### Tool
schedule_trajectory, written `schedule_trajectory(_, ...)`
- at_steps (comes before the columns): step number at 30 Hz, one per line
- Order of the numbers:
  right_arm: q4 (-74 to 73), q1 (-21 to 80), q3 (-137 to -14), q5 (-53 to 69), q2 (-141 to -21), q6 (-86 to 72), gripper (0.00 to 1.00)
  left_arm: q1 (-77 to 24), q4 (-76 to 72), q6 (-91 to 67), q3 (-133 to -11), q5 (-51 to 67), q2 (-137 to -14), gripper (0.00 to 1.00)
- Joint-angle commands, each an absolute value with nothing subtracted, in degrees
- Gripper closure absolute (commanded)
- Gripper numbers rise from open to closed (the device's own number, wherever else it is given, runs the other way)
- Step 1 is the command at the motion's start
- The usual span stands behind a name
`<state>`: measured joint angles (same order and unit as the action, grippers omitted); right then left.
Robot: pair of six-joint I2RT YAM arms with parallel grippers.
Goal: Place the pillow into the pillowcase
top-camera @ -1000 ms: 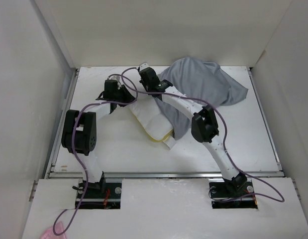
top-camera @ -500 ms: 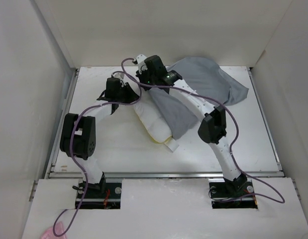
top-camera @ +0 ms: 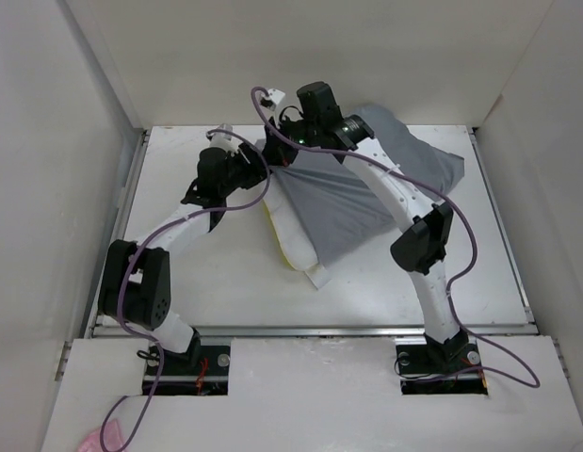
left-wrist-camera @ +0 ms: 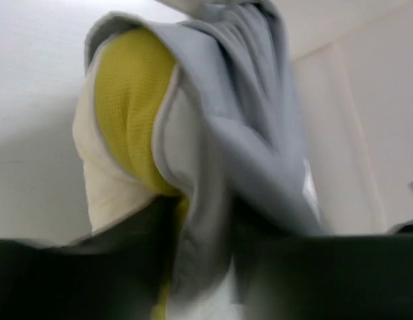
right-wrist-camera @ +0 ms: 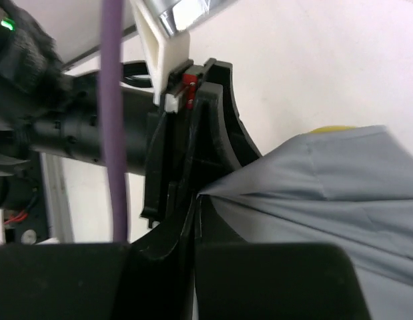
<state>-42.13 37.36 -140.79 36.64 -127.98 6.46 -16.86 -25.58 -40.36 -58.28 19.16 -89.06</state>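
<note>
The pillow's near end is sticking out past the grey pillowcase's opening (top-camera: 309,224). My left gripper should hold that end (top-camera: 298,252) while my right gripper pulls the pillowcase's opening over it.
The grey pillowcase (top-camera: 366,188) is draped over the white pillow (top-camera: 296,247), whose near end and yellow edge strip stick out at the lower left. My left gripper (top-camera: 256,176) is opening at the pillowcase's mouth edge. In the left wrist view (left-wrist-camera: 206,260) grey cloth (left-wrist-camera: 253,133) is between the jaws, beside the pillow's yellow strip (left-wrist-camera: 133,107). My right gripper (top-camera: 283,143) is raised just behind it and is shut on a pulled-taut corner of the grey cloth (right-wrist-camera: 326,193), seen in the right wrist view (right-wrist-camera: 196,200). Most of the pillow is hidden inside the case.
White walls close in the table (top-camera: 197,273) on the left, back and right. Purple cables (top-camera: 263,104) loop over both arms. The left arm's black wrist (right-wrist-camera: 73,133) is close beside my right gripper.
Both grippers have risen and moved toward the back wall, lifting the case's mouth. The grey cloth has spread further over the pillow, and less white shows.
</note>
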Motion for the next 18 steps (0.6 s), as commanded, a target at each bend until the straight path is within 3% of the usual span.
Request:
schedule_trajectory(1,-40.08,40.88,-141.95,53.26,-127.17,1.60,1.00,-19.42,-34.45,-43.95,-56.17,20.66,-87.80,0.56)
schedule_trajectory(3,-39.29,40.09,-139.15,50.56,-127.18,0.88,0.94,-19.42,-32.09,-43.25,-54.76,19.25,-87.10,0.37)
schedule_trajectory(4,-39.29,39.30,-137.91,49.32,-126.31,0.27,0.89,-19.42,-30.51,-42.63,-54.76,17.07,-86.14,0.22)
schedule_trajectory(7,-38.68,38.06,-132.04,41.51,-123.50,-0.26,0.70,-19.42,-22.78,-40.61,-52.56,10.67,-82.71,0.00)
schedule_trajectory(8,-38.67,38.06,-130.53,39.66,-121.05,-0.26,0.65,-19.42,-21.20,-39.82,-51.86,9.07,-80.36,0.00)
schedule_trajectory(9,-37.98,37.36,-129.04,38.07,-119.72,-0.79,0.52,-19.42,-18.66,-39.29,-50.12,7.75,-79.03,0.00)
schedule_trajectory(11,-36.22,35.86,-124.21,34.38,-115.34,-0.79,0.37,-19.42,-16.62,-39.29,-48.09,4.59,-76.04,0.00)
schedule_trajectory(12,-35.69,35.25,-122.54,33.06,-113.66,-2.27,0.22,-19.42,-15.83,-39.29,-47.03,3.79,-72.89,0.00)
schedule_trajectory(15,-31.48,32.00,-113.49,29.19,-106.04,-4.73,0.09,-19.42,-10.91,-39.29,-42.64,-0.69,-66.30,0.00)
schedule_trajectory(16,-30.16,31.21,-110.60,27.09,-103.82,-5.27,0.00,-19.42,-8.64,-39.81,-40.28,-1.57,-64.53,0.00)
schedule_trajectory(18,-28.04,29.19,-102.07,22.35,-97.08,-6.59,0.00,-19.42,-6.95,-39.81,-37.98,-1.58,-61.28,0.00)
